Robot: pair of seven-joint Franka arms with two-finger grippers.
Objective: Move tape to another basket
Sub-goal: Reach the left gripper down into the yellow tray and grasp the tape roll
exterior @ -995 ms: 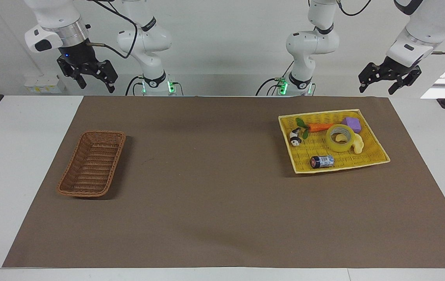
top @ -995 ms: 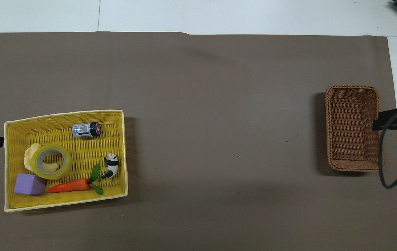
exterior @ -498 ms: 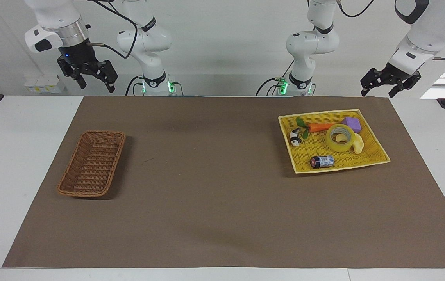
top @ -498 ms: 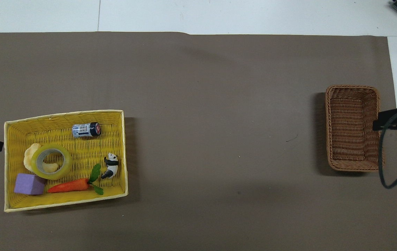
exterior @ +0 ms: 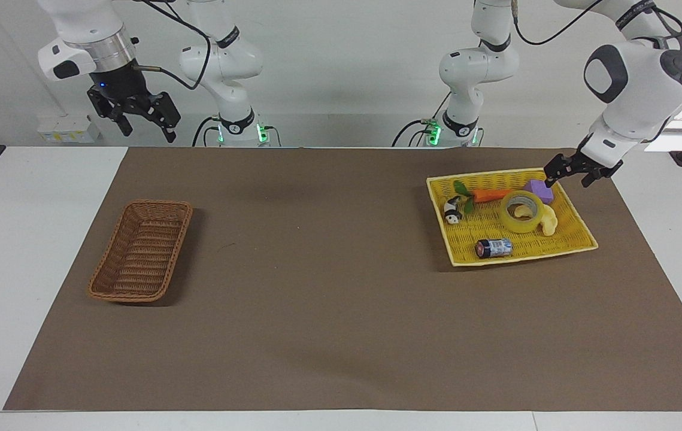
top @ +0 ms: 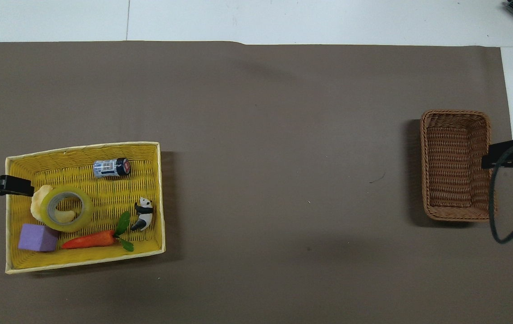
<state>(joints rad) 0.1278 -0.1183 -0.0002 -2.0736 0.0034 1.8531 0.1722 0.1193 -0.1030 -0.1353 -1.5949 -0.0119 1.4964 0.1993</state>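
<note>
I expect the pale banana toy (top: 40,202) to stay behind in the tray when I lift the tape, because the tape's flat ring (top: 86,208) is just resting on top.
The tape (exterior: 521,211) (top: 66,208) lies flat in a yellow woven tray (exterior: 559,242) (top: 143,155) at the left arm's end of the table, on top of a pale banana toy (exterior: 549,222). The brown wicker basket (exterior: 142,249) (top: 455,164) stands empty at the right arm's end. My left gripper (exterior: 565,179) (top: 26,189) is open and empty, over the tray's outer short edge beside the banana, apart from the tape. My right gripper (exterior: 144,123) (top: 487,161) is open and empty, and waits high up toward the right arm's end of the table.
In the tray with the tape lie a toy carrot (exterior: 490,194) (top: 89,240), a small panda figure (exterior: 452,211) (top: 143,213), a battery (exterior: 493,247) (top: 111,167) and the purple block (top: 38,237). A brown mat (exterior: 329,287) covers the table.
My left arm has swung down and in from the table's edge to the tray's outer short edge by the banana. The right arm and all objects have not moved.
</note>
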